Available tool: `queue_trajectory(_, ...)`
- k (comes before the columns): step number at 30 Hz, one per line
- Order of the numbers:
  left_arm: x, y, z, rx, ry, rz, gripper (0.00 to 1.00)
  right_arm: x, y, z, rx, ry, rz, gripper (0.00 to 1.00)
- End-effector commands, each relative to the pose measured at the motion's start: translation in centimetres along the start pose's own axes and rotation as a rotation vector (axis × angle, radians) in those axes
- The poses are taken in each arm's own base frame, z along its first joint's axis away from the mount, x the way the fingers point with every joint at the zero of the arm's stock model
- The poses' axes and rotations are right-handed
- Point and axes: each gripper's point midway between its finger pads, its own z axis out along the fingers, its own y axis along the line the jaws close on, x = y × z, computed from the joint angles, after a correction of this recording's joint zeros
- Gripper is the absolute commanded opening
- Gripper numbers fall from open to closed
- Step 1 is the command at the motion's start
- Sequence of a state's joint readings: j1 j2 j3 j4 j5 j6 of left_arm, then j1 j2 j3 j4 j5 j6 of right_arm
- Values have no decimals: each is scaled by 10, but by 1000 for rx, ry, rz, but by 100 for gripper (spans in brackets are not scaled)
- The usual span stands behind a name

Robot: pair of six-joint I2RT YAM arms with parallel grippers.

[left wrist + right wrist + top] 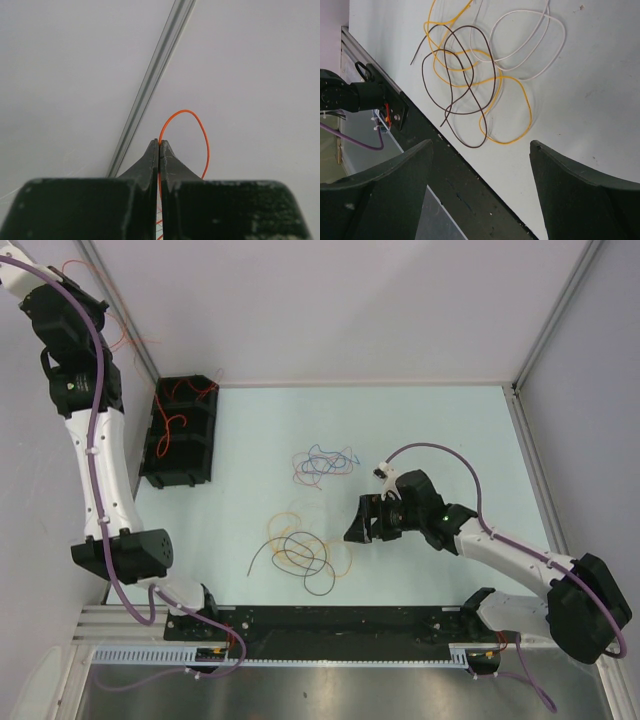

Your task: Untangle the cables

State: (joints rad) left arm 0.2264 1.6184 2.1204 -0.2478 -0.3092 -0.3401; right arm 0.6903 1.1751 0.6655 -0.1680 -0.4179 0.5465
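Note:
Next, my left gripper lowers the whole cable in, because the orange cable's tail (pixel 168 432) hangs over the black bin's near compartment (pixel 183 459) while the cable's top is far above.
My left gripper (pixel 159 145) is raised high at the far left, shut on a thin orange cable (pixel 202 131) that loops up from between its tips. In the top view, strands of that orange cable (pixel 122 337) hang above a black bin (pixel 150 455) holding a red cable (pixel 176 425). A blue, red and purple tangle (pixel 322 462) lies mid-table. Nearer the front lies a second tangle (pixel 300 552) of yellow (pixel 512 82), dark (pixel 470 92) and pale (pixel 532 47) cables. My right gripper (pixel 480 145) hovers open just right of this tangle, holding nothing.
A black rail (pixel 330 620) runs along the table's near edge, close under my right gripper. Aluminium frame posts (pixel 545 335) and white walls enclose the table at the back and sides. The arms' mauve hoses (pixel 440 452) arc above the surface.

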Motion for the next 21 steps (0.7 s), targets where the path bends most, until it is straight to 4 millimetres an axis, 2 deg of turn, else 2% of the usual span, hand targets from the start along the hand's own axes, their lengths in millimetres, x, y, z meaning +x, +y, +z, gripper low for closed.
queue_trajectory(1, -6, 2, 5, 5, -31, 1, 0, -3, 0, 3, -1, -12, -7, 83)
queue_trajectory(10, 1, 32, -6, -76, -47, -4, 0, 0, -6, 7, 14, 3, -4, 83)
queue_trajectory(11, -5, 36, -10, -80, -60, -11, 0, -1, -5, 7, 10, -2, -5, 83)
queue_trajectory(14, -8, 42, -14, -86, -67, -34, 0, 0, -5, 9, 6, 4, -3, 83)
queue_trajectory(21, -26, 31, -17, -31, -96, -72, 0, 2, -4, 9, 5, 6, -1, 82)
